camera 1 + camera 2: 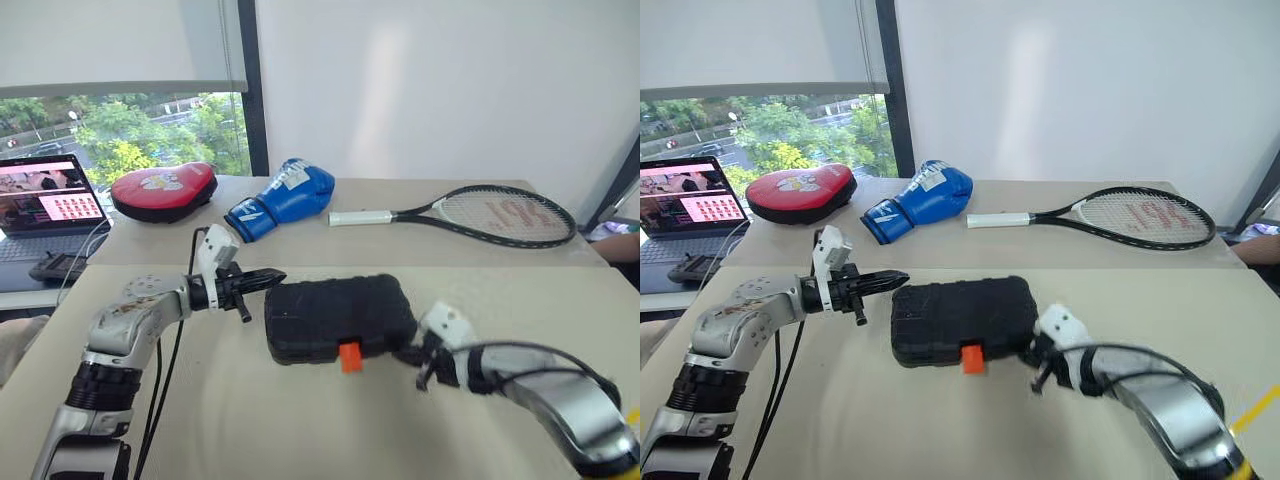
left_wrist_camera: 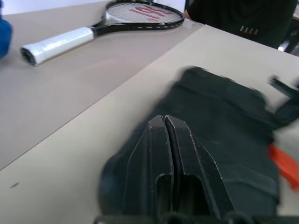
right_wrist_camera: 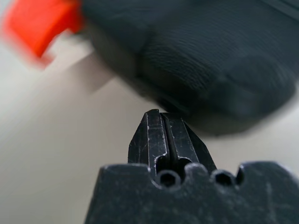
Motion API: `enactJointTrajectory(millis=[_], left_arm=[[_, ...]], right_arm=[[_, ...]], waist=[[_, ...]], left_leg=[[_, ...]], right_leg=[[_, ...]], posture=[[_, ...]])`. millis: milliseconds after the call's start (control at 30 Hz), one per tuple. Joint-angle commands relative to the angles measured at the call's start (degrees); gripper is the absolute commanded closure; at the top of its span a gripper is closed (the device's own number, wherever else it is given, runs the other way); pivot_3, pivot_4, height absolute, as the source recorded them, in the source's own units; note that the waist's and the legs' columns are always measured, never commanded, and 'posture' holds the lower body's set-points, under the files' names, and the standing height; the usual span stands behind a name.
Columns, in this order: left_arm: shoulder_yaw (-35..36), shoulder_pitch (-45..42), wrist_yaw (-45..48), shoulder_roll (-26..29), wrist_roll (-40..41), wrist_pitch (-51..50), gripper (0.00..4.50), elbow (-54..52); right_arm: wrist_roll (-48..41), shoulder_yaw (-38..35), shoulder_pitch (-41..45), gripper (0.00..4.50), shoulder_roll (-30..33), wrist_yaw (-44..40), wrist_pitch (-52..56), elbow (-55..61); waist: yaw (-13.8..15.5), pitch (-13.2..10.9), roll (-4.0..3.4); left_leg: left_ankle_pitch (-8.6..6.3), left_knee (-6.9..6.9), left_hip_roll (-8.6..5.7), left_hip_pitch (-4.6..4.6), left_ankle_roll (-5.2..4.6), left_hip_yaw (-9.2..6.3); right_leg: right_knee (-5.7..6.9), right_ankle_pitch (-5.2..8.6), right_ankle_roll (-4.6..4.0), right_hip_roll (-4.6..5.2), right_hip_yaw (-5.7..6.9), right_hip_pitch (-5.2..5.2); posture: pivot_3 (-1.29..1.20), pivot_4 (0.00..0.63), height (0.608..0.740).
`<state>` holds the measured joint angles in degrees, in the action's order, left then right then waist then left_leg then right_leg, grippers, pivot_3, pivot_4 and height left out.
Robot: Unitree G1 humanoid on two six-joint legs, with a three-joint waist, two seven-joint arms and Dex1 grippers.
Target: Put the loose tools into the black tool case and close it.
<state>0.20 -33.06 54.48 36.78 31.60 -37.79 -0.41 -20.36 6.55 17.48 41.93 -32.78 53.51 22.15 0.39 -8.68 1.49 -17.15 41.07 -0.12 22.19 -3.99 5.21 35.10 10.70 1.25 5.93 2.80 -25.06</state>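
The orange latch is away from my right gripper, which is closed at the case's corner [image 1: 407, 340]. My right gripper should open around the latch [image 1: 350, 357] while my left gripper keeps the case steady.
The black tool case [image 1: 340, 315] lies closed on the near table, its orange latch [image 1: 350, 356] on the front edge. The loose tools are out of view. My left gripper [image 1: 275, 277] is shut and empty, held almost level, its tip just off the case's left end. In the left wrist view its fingers [image 2: 156, 140] meet in front of the case [image 2: 224, 121]. My right gripper [image 1: 408, 355] is also shut and empty, low beside the case's front right corner. The right wrist view shows its tip [image 3: 160, 116] a little short of the case wall [image 3: 210, 42], with the latch [image 3: 39, 21] off to one side.
On the far table lie a tennis racket [image 1: 480, 213], a blue boxing glove [image 1: 283, 198] and a red-and-black punch pad [image 1: 163, 190]. A laptop [image 1: 45, 210] sits at the far left. A person in dark clothes [image 2: 243, 18] is beyond the right end.
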Motion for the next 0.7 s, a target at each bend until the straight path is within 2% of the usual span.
enactJointTrajectory(millis=[33, 133, 200, 233, 267, 333, 400, 433, 567, 600, 667, 700], left_arm=[[-2.1, -4.2, -0.3, -1.6, -1.3, -0.8, 4.40, 0.6], [-6.5, -7.1, 2.1, -2.6, -4.5, 1.1, 4.40, 2.6], [-7.7, -9.2, 3.2, -4.0, -5.2, 1.7, 4.50, 4.8], [-8.0, -9.9, 3.8, -4.4, -5.5, 2.1, 4.50, 5.7], [-8.5, -10.6, 5.8, -4.6, -5.5, 2.7, 4.25, 6.5], [-9.1, -11.4, 9.5, -4.6, -4.7, 3.0, 3.80, 7.6], [-10.7, -11.6, 13.7, -3.9, -5.0, 3.6, 3.11, 8.5], [-11.4, -11.5, 15.3, -3.7, -5.6, 4.8, 2.61, 9.0], [-13.3, -11.3, 19.1, -4.1, -8.1, 8.7, 1.17, 11.2], [-13.7, -11.3, 19.7, -4.4, -8.9, 10.0, 0.74, 12.1], [-15.3, -10.8, 23.3, -4.2, -10.8, 14.7, 0.18, 13.6], [-15.7, -10.6, 24.9, -4.1, -11.5, 16.5, 0.06, 14.1]], right_arm=[[6.7, 1.5, 7.3, 4.50, -2.4, 4.3, -4.1, -11.2], [5.1, -0.7, 9.5, 4.50, -3.1, 2.4, -3.3, -11.4], [0.4, -3.2, 7.8, 3.90, -2.2, -1.1, 0.6, -5.6], [-1.0, -4.2, 6.8, 3.76, -2.1, -1.5, 2.1, -3.2], [-2.9, -5.6, 5.2, 3.32, -1.9, -1.8, 4.4, 0.4], [-6.4, -8.5, 2.7, 2.71, -2.5, -1.4, 8.7, 6.8], [-10.2, -12.1, 0.8, 2.07, -4.7, 0.3, 13.5, 12.7], [-11.6, -13.0, 0.1, 1.63, -5.4, 1.0, 15.5, 15.1], [-14.3, -14.2, 0.4, 0.26, -10.7, 5.4, 20.8, 18.8], [-14.4, -14.1, 0.7, 0.00, -12.1, 6.7, 21.7, 19.0], [-14.1, -13.0, 1.2, 0.00, -14.4, 9.2, 23.2, 18.9], [-13.7, -12.0, 1.2, 0.00, -14.8, 10.0, 23.6, 18.9]], waist=[[0.1, 0.0, 0.01], [0.4, 0.0, 0.01], [0.3, 0.0, 0.01], [0.3, 0.0, 0.01], [0.3, 0.0, 0.00], [0.0, 0.0, 0.00], [-0.1, 0.0, 0.00], [-0.1, 0.0, 0.00], [0.1, 0.0, 0.00], [0.1, 0.0, 0.01], [0.2, 0.0, 0.00], [0.2, 0.0, 0.00]], left_leg=[[0.01, 0.03, -0.01, 0.05, 0.00, 0.00], [0.04, 0.00, -0.05, 0.13, -0.08, 0.01], [0.04, 0.00, -0.05, 0.16, -0.09, 0.01], [0.04, 0.00, -0.05, 0.21, -0.10, 0.01], [0.04, -0.01, -0.03, 0.23, -0.10, 0.00], [0.03, -0.08, 0.02, 0.31, -0.11, -0.03], [0.02, -0.14, 0.02, 0.33, -0.11, -0.04], [0.02, -0.16, 0.03, 0.33, -0.11, -0.04], [0.00, -0.06, 0.03, 0.33, -0.13, -0.03], [-0.02, 0.00, 0.01, 0.30, -0.16, -0.02], [-0.05, 0.06, 0.01, 0.26, -0.22, 0.00], [-0.06, 0.09, 0.01, 0.24, -0.24, 0.01]], right_leg=[[-0.02, -0.01, 0.01, -0.02, -0.01, -0.01], [-0.05, -0.04, 0.07, 0.00, -0.01, -0.04], [-0.06, -0.06, 0.10, -0.01, 0.00, -0.05], [-0.05, -0.07, 0.13, -0.02, 0.00, -0.07], [-0.04, -0.09, 0.16, -0.07, -0.01, -0.07], [-0.08, -0.11, 0.19, -0.17, -0.01, -0.12], [-0.11, -0.09, 0.22, -0.18, -0.01, -0.14], [-0.11, -0.08, 0.23, -0.19, -0.01, -0.16], [-0.10, -0.09, 0.22, -0.19, -0.03, -0.13], [-0.12, -0.09, 0.23, -0.16, -0.05, -0.12], [-0.13, -0.09, 0.22, -0.13, -0.08, -0.11], [-0.10, -0.10, 0.21, -0.11, -0.10, -0.11]], posture=[[0.00, 0.150, 0.740], [0.00, 0.150, 0.740], [0.00, 0.150, 0.740], [0.00, 0.150, 0.740], [0.00, 0.150, 0.740], [0.00, 0.150, 0.740], [0.00, 0.150, 0.740], [0.00, 0.150, 0.740], [0.00, 0.150, 0.740], [0.00, 0.150, 0.740], [0.00, 0.150, 0.740], [0.00, 0.150, 0.740]])
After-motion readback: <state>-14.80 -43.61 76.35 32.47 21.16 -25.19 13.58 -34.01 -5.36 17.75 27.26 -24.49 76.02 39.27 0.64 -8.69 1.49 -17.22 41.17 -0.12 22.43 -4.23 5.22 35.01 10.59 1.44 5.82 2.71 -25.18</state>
